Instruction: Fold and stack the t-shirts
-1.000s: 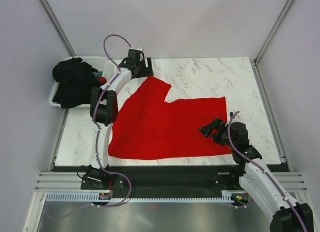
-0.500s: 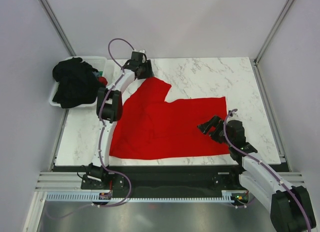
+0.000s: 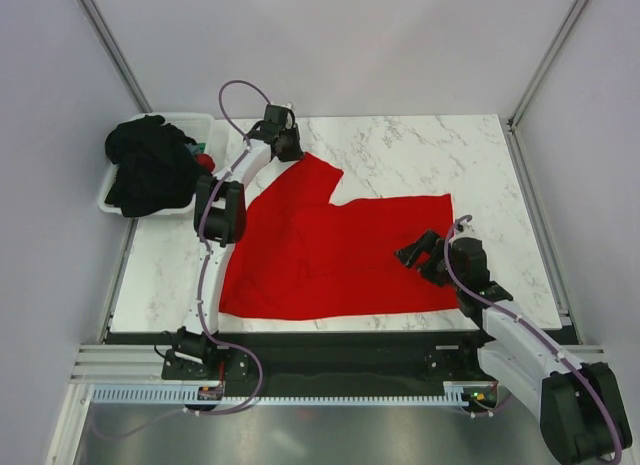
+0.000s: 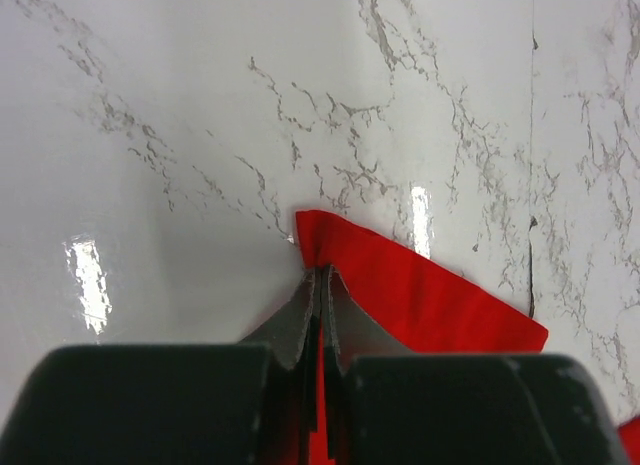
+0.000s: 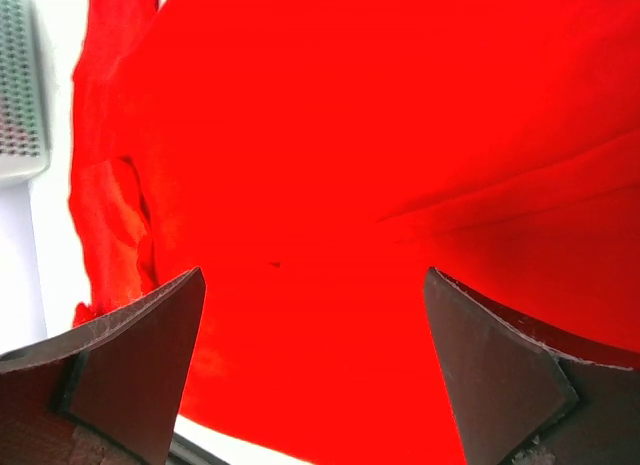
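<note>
Next, I pinch the hem's far corner (image 3: 448,198) with my right gripper before both grippers fold the t-shirt, because that corner lies loose and my left gripper holds only the t-shirt's sleeve tip (image 3: 309,158).
A bright red t-shirt (image 3: 330,250) lies spread on the marble table, one sleeve pointing to the far left. My left gripper (image 3: 292,151) is at that sleeve's far tip, shut on the red fabric (image 4: 390,285), which is pinched between its dark fingers (image 4: 345,320). My right gripper (image 3: 418,257) hovers over the shirt's near right part with its jaws wide open; only red cloth (image 5: 330,185) shows between its fingers (image 5: 130,355). A heap of black t-shirts (image 3: 148,165) fills the tub at the far left.
The white plastic tub (image 3: 110,197) sits at the table's far left corner. Bare marble (image 3: 420,150) lies behind the shirt and along the right edge (image 3: 520,245). A metal rail (image 3: 330,370) runs along the near edge.
My left gripper came down a little onto the sleeve and closed on its tip. The right gripper shifted slightly left over the shirt and stayed open.
</note>
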Available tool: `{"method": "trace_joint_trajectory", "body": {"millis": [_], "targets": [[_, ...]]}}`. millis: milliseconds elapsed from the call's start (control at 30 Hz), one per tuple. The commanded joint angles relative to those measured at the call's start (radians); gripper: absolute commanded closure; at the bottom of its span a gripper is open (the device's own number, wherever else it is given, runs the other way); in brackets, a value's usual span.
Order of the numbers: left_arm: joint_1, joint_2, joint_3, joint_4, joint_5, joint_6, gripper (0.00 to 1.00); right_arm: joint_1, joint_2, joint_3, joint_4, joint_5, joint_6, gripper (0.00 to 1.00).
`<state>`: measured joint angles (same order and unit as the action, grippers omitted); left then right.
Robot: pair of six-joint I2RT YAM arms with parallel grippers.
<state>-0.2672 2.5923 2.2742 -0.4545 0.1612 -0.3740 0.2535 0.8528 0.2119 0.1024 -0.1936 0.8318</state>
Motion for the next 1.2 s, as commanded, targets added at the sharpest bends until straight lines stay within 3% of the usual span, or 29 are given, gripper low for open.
{"method": "trace_joint_trajectory", "body": {"millis": [0, 133, 200, 400, 567, 733, 933, 1167], "targets": [[-0.004, 0.012, 0.011, -0.003, 0.012, -0.011, 0.98, 0.004, 0.005, 0.118, -0.048, 0.067, -0.066, 0.02], [-0.001, 0.0, -0.01, 0.008, 0.012, -0.02, 0.98, -0.022, 0.025, 0.283, -0.193, 0.307, -0.103, 0.02], [-0.001, -0.014, -0.036, 0.036, -0.005, -0.025, 0.98, -0.084, 0.132, 0.395, -0.246, 0.373, -0.125, 0.02], [0.003, -0.047, -0.104, 0.069, -0.011, -0.036, 0.98, -0.296, 0.558, 0.677, -0.326, 0.347, -0.186, 0.07], [0.008, -0.047, -0.107, 0.069, -0.012, -0.043, 0.98, -0.326, 0.793, 0.852, -0.333, 0.326, -0.195, 0.16], [0.009, -0.046, -0.105, 0.071, -0.005, -0.042, 0.98, -0.326, 0.934, 0.946, -0.329, 0.307, -0.206, 0.25], [0.008, -0.046, -0.105, 0.071, -0.006, -0.042, 0.98, -0.324, 1.026, 0.963, -0.294, 0.293, -0.206, 0.27], [0.01, -0.044, -0.102, 0.06, -0.031, -0.054, 0.98, -0.323, 1.066, 0.945, -0.259, 0.264, -0.211, 0.53]]}}
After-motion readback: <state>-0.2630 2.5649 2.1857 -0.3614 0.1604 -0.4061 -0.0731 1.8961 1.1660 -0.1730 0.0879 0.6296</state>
